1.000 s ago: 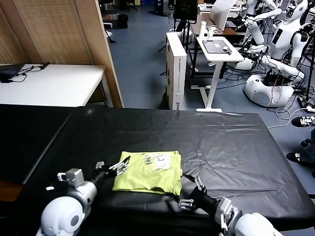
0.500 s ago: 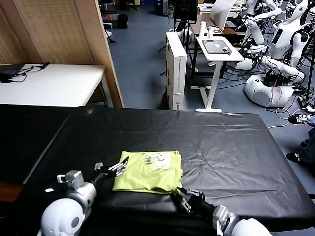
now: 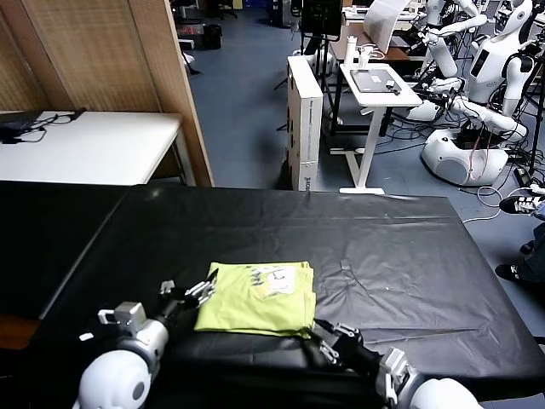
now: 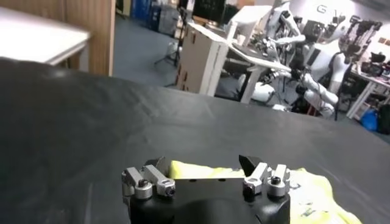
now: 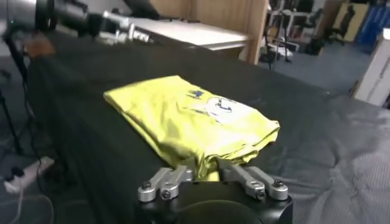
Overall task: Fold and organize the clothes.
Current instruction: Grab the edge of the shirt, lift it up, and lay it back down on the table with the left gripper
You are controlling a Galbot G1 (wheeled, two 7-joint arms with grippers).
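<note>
My gripper will turn over the folded T-shirt (image 3: 257, 298), and the T-shirt will stay a rectangle and show a plain side, because the front edge (image 3: 254, 331) shows layers stacked evenly.
The lime yellow-green T-shirt (image 3: 255, 300) lies folded in a rectangle near the front of the black table, its white print (image 3: 274, 281) facing up. My left gripper (image 3: 203, 287) is open at the shirt's left edge; in the left wrist view (image 4: 201, 164) the shirt's edge (image 4: 198, 171) shows between the spread fingertips. My right gripper (image 3: 322, 334) is at the shirt's front right corner. In the right wrist view (image 5: 206, 165) it is shut on a bunched fold of the T-shirt (image 5: 189, 115).
The black table covering (image 3: 392, 247) has wrinkles to the right of the shirt. The table's front edge is close behind both grippers. A white table (image 3: 94, 145), a wooden partition (image 3: 111, 51), a white cabinet (image 3: 305, 119) and other robots (image 3: 477, 102) stand beyond.
My right gripper has moved left to the shirt's front right corner and closed on the fabric. My left gripper has shifted slightly along the shirt's left edge and stays open.
</note>
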